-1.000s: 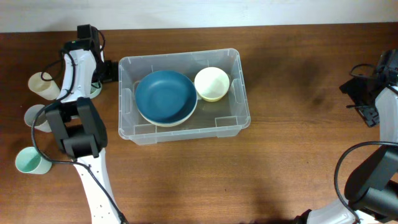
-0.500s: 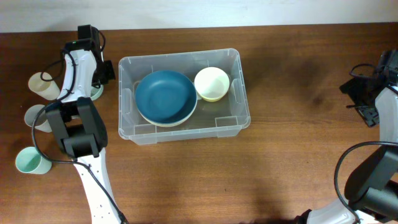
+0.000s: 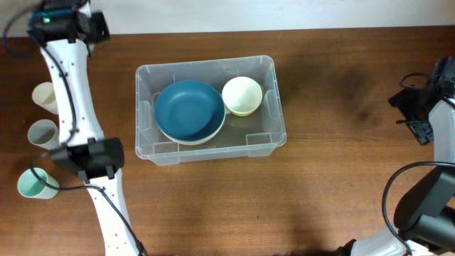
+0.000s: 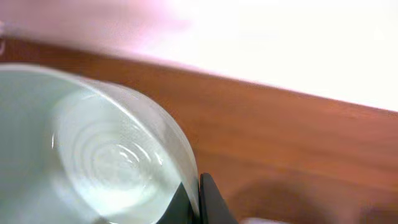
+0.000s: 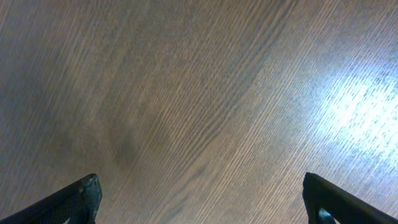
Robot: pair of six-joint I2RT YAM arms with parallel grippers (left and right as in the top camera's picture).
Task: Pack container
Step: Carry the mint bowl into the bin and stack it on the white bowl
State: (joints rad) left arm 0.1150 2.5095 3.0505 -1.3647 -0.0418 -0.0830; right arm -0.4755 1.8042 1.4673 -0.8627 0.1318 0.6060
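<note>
I should carry on moving my left gripper to the small cream bowl [image 3: 242,95] and let go there. The cream bowl is empty, and the gripper's fingers are on the pale green bowl's rim [image 4: 158,130].
The container [image 3: 271,139], a large clear bin, stands at mid-table. A big blue bowl [image 3: 188,109] and a small cream bowl [image 3: 242,94] lie inside it. In the left wrist view my left gripper [image 4: 198,191] is shut on the rim of a pale green bowl [image 4: 93,155], one finger inside the wall and one outside. Overhead, that arm's wrist [image 3: 64,20] sits at the far left corner, above and left of the container, and hides the pale green bowl. My right gripper [image 5: 202,199] stands open over bare wood at the right edge.
Three cups stand in a column at the left edge: a cream one [image 3: 44,96], a grey-white one [image 3: 41,131] and a mint one [image 3: 32,183]. The left arm's forearm reaches [image 3: 89,160] past beside them. The table's back edge [image 3: 284,30] meets a pale wall.
The left gripper shut on the pale green bowl that stood left of the container, then rose with it toward the far left corner. The right arm has not moved.
</note>
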